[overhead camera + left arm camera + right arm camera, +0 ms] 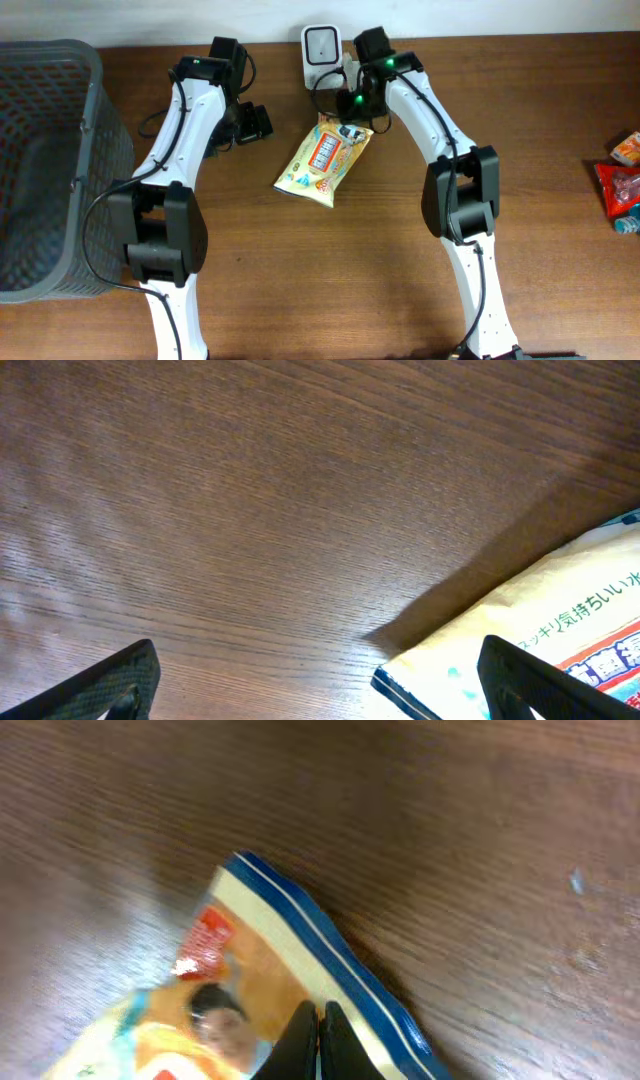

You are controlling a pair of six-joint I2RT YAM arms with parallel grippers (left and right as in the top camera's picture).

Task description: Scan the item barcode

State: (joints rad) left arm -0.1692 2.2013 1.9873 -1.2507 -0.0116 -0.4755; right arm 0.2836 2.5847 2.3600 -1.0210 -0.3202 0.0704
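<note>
The wet wipes packet's red label [324,153] is facing up and the packet's barcode is out of sight, so the robot's left gripper should grab the packet's near blue end [304,195] and flip the packet over before the scan.
A yellow wet wipes packet [322,165] with a blue-edged end lies slanted at the middle of the wooden table. My right gripper [352,125] is at its far end, just in front of the white barcode scanner [322,50]. In the right wrist view the fingertips [318,1020] are pressed together on the packet [240,1010] near its blue seam. My left gripper [252,125] hangs to the left of the packet. Its fingers [110,685] stand wide apart in the left wrist view, and a corner of the packet [560,630] reaches in by the right finger.
A grey mesh basket [50,160] fills the left side of the table. Red and orange snack packets [620,185] lie at the right edge. The scanner stands against the table's back edge.
</note>
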